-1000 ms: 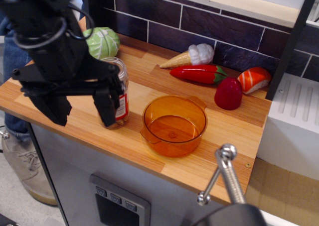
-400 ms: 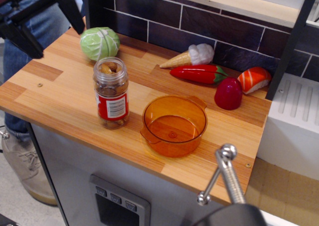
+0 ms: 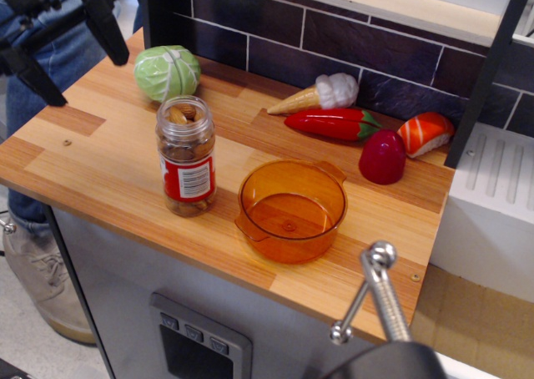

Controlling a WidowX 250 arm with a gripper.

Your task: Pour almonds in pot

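My gripper will tip the jar, and the loose almonds (image 3: 190,150) will fall out bit by bit, because the jar's open neck (image 3: 183,118) is only a few almonds wide.
A clear plastic jar (image 3: 185,157) with a red-and-white label stands upright and uncapped on the wooden counter, with brown almonds (image 3: 182,113) showing at its mouth. The translucent orange pot (image 3: 291,209) with two small handles stands empty just right of the jar. My gripper (image 3: 77,51) is open and empty at the top left, above the counter's left end and well apart from the jar.
A green cabbage toy (image 3: 168,72) lies behind the jar. An ice cream cone (image 3: 320,94), a red pepper (image 3: 334,123), a red rounded toy (image 3: 382,157) and a sushi piece (image 3: 425,133) lie along the dark tiled wall. A metal tap handle (image 3: 377,294) stands at the front right.
My gripper was in front of the jar and to its left a second ago. It has drawn back to the top left, then dropped slightly. The jar stays upright in place.
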